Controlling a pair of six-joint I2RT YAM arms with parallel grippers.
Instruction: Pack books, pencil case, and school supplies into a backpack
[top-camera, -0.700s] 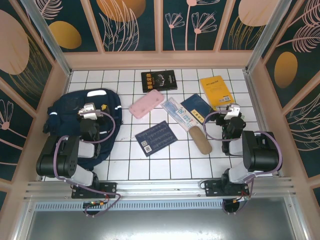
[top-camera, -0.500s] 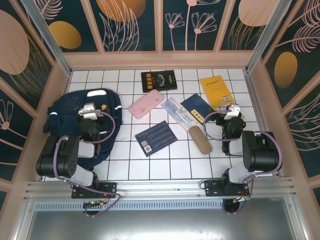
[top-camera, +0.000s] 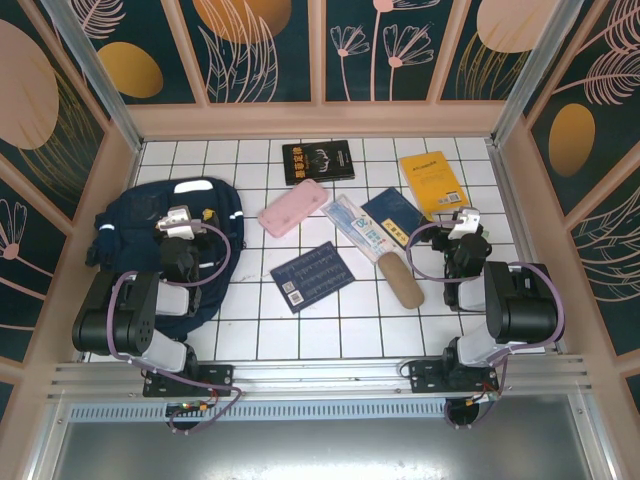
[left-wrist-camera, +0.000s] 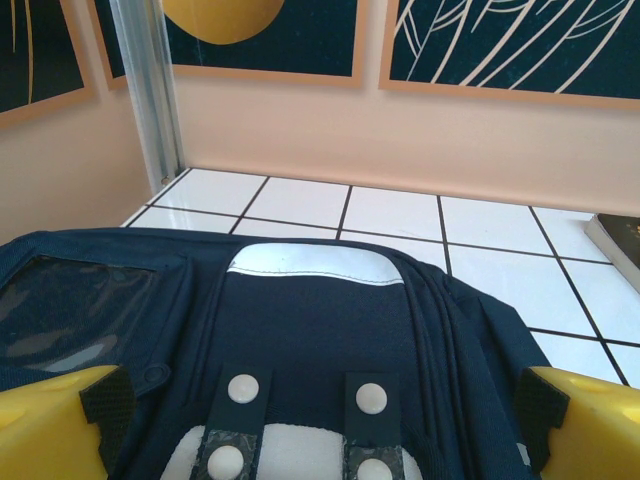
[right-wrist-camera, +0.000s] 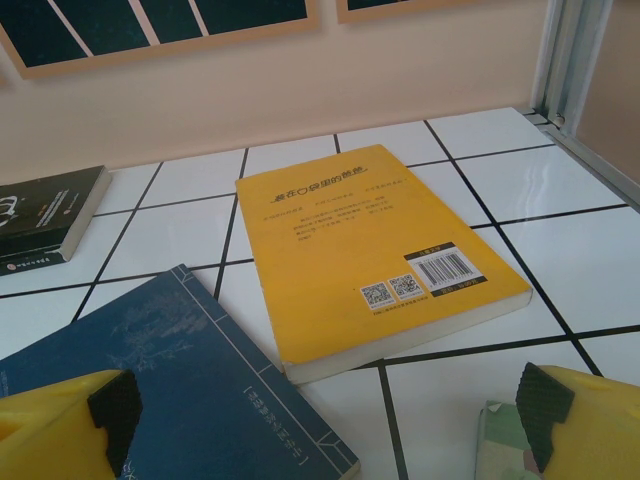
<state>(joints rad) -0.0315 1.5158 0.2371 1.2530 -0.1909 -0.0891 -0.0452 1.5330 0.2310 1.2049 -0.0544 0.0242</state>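
The navy backpack (top-camera: 118, 228) is too far away for my right gripper to reach. My left gripper should pull it toward the pink pencil case (top-camera: 293, 207) before my right gripper grabs it.
The navy backpack (top-camera: 135, 218) lies at the left, and my left gripper (top-camera: 178, 222) hovers open over it; the left wrist view has the backpack (left-wrist-camera: 320, 320) between the yellow fingers (left-wrist-camera: 50, 420). A pink pencil case (top-camera: 294, 207) lies mid-table. The books are spread out: black (top-camera: 318, 161), yellow (top-camera: 430, 182), navy (top-camera: 392, 213) and grid-patterned navy (top-camera: 312, 276). A white-and-blue packet (top-camera: 358, 227) lies between them. My right gripper (top-camera: 465, 222) stands open, empty, just short of the yellow book (right-wrist-camera: 370, 250) and navy book (right-wrist-camera: 150, 380). A pale green piece (right-wrist-camera: 505, 445) lies by its right finger.
A tan oblong pouch (top-camera: 404, 281) lies near the right arm. Peach walls close in the white tiled table (top-camera: 340, 320) on three sides. The black book's (left-wrist-camera: 620, 235) edge shows right of the backpack. Bare tiles stretch along the front.
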